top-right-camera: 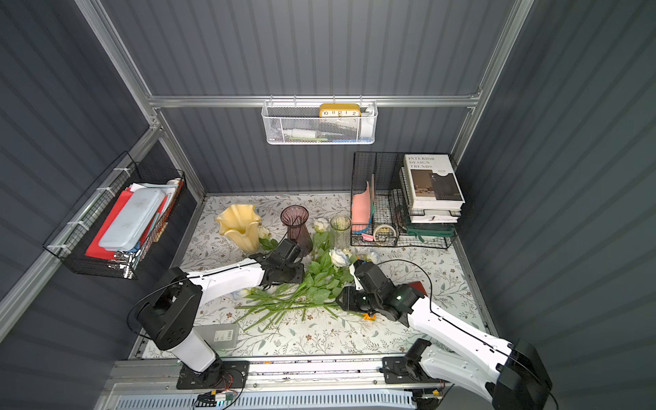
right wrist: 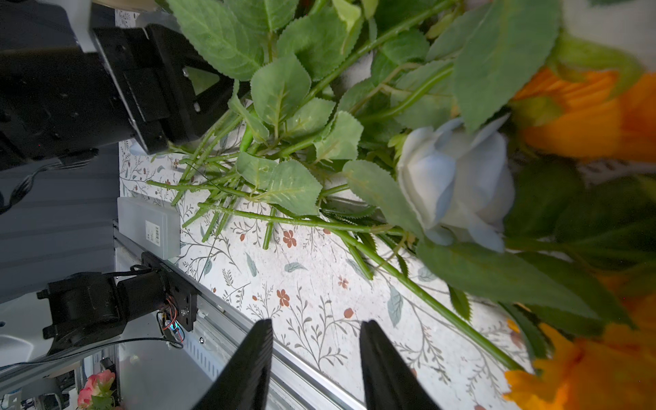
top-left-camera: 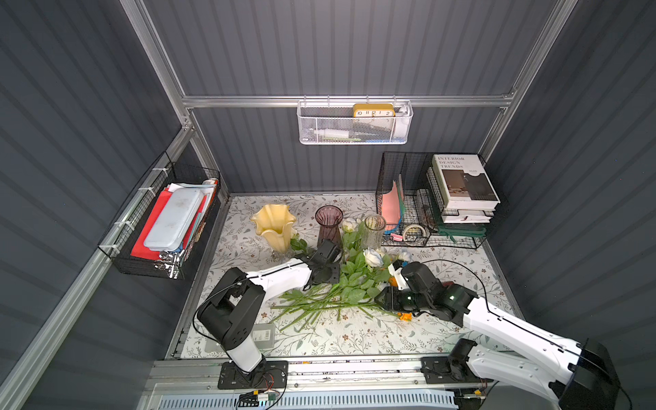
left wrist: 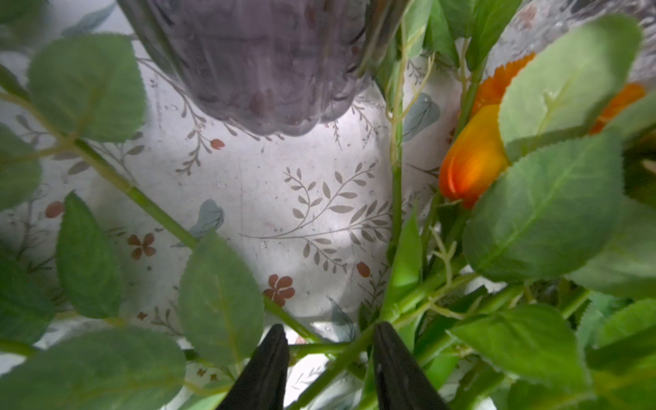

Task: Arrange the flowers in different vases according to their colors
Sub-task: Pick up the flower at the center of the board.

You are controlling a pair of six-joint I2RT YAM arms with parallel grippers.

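A green stem [left wrist: 338,355] already runs between my left gripper's open fingers low in the pile, so I should close my left gripper on it next and then raise it.
Three vases stand in a row at the back: a pale yellow ruffled one [top-left-camera: 273,223], a smoky purple ribbed one [top-left-camera: 329,220] and a clear ribbed cylinder [top-left-camera: 374,229]. The flowers [top-left-camera: 348,284] lie in a heap mid-table, stems fanning toward the front. A white rose [top-left-camera: 372,257] tops the heap and an orange bloom [top-left-camera: 404,316] lies under the right arm. My left gripper [left wrist: 330,340] is open, lowered into the stems in front of the purple vase [left wrist: 269,71], with green stems crossing between its fingers and an orange tulip [left wrist: 472,159] beside it. My right gripper [right wrist: 316,326] is open and empty, beside a white rose [right wrist: 458,181].
A black wire organizer [top-left-camera: 390,170] with stacked books [top-left-camera: 461,184] and a tape roll [top-left-camera: 413,232] fills the back right. A black wire basket [top-left-camera: 124,248] hangs on the left wall and a white mesh basket [top-left-camera: 355,124] on the back wall. A grey box [top-left-camera: 264,335] lies front left.
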